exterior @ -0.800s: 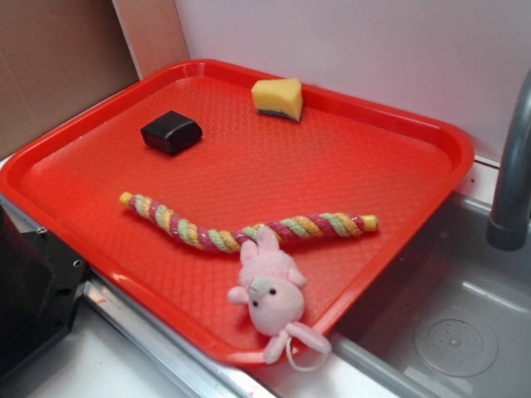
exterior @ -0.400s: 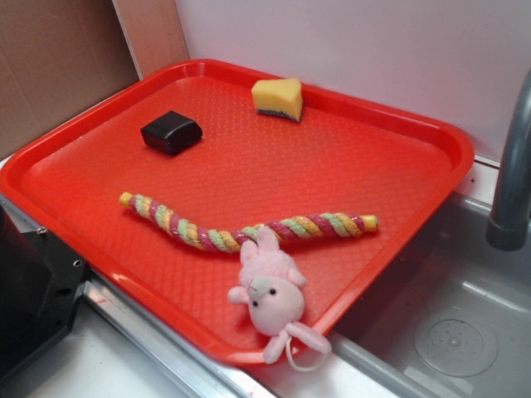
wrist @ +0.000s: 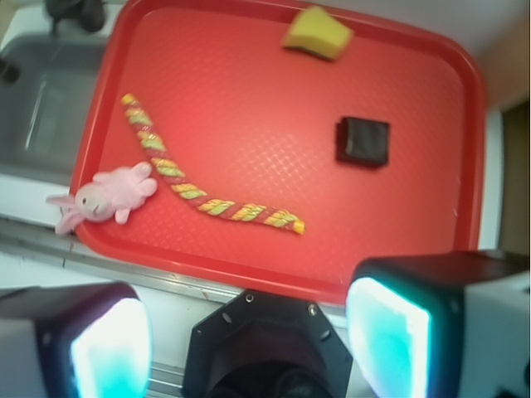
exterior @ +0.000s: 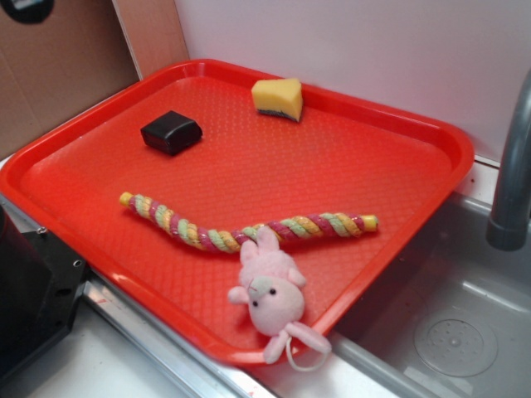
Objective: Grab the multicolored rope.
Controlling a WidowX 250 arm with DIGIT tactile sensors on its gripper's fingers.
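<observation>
The multicolored rope lies in a shallow curve (exterior: 199, 237), so its yellow ends (exterior: 370, 223) will hang down and form an arch when I pick the rope up by its middle.
The multicolored rope (exterior: 222, 240) lies in a shallow curve across the front half of the red tray (exterior: 431, 133); its strands are pink, yellow, green and magenta, with yellow ends. In the wrist view the rope (wrist: 187, 191) runs from upper left to lower middle. My gripper (wrist: 249, 332) is open and empty, fingers wide apart, high above the black robot base and off the tray's edge, far from the rope. Only a dark bit of the gripper (exterior: 26, 8) shows at the top left corner of the exterior view.
A pink plush bunny (exterior: 270, 294) lies at the tray's front edge, its feet touching the rope. A black block (exterior: 171, 132) and a yellow sponge wedge (exterior: 278, 98) sit at the back. A sink (exterior: 456, 332) and faucet (exterior: 510, 182) are on the right.
A dark part of my gripper has come into the top left corner of the exterior view. The rope and other objects have not moved.
</observation>
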